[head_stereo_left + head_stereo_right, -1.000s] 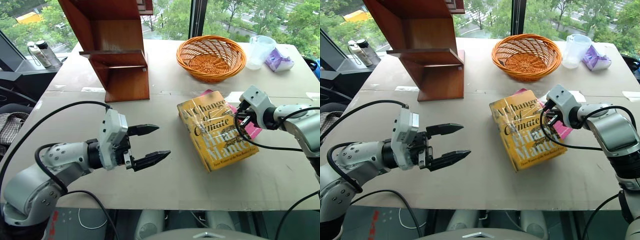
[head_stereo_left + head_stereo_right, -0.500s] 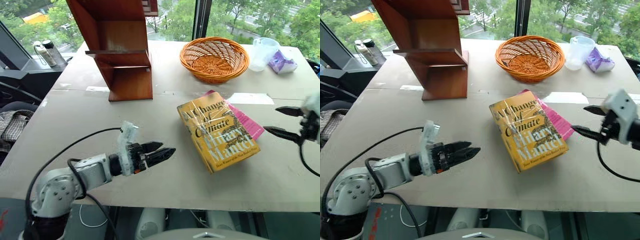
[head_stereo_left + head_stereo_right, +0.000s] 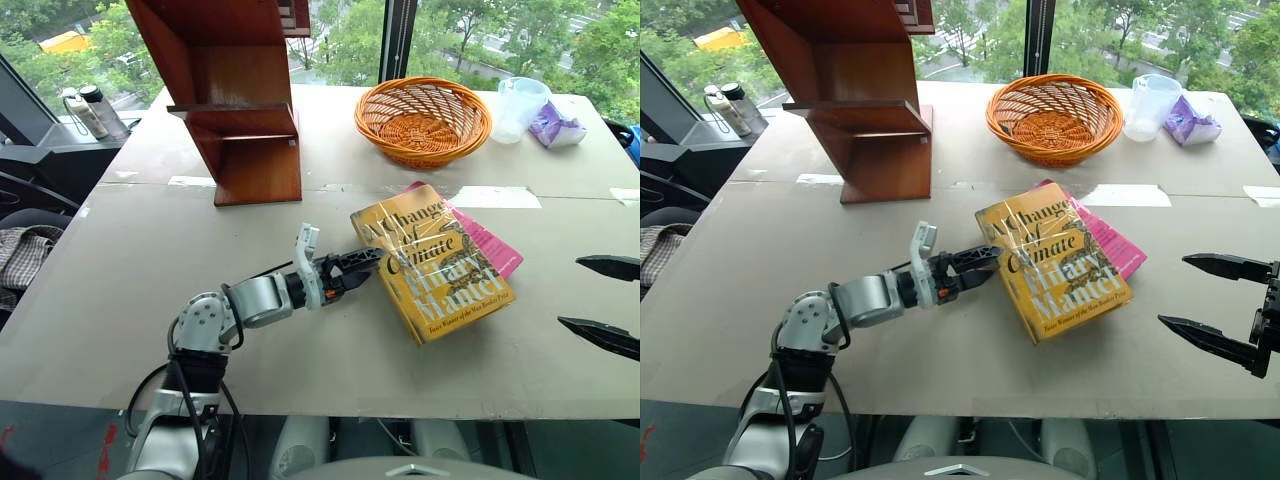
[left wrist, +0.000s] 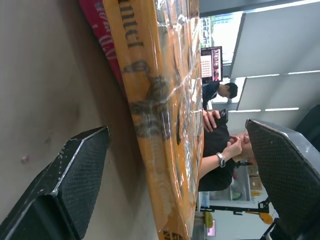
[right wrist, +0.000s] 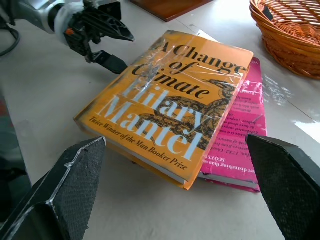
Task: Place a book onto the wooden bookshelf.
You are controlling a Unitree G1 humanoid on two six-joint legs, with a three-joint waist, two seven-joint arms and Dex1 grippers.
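My right gripper is far from the wooden bookshelf, so next my left gripper pinches the yellow book by its spine edge and carries it there.
The book, thick and yellow with "Hilary Mantel" on a glossy cover, lies flat on the table. It rests partly on a magenta-pink book. My left gripper is open at the yellow book's spine edge. One finger is low beside the spine and the other finger is above the cover. My right gripper hangs open well to the right of the book and holds nothing. The wooden bookshelf stands at the back left of the table.
An orange wicker basket sits at the back, with a clear plastic cup and a purple packet to its right. Two bottles stand beyond the table's left edge. A seated person shows far behind in the left wrist view.
My right gripper opened, let go of the book's right edge and drew back to the right. My left gripper rolled over and reached forward and right to the book's spine.
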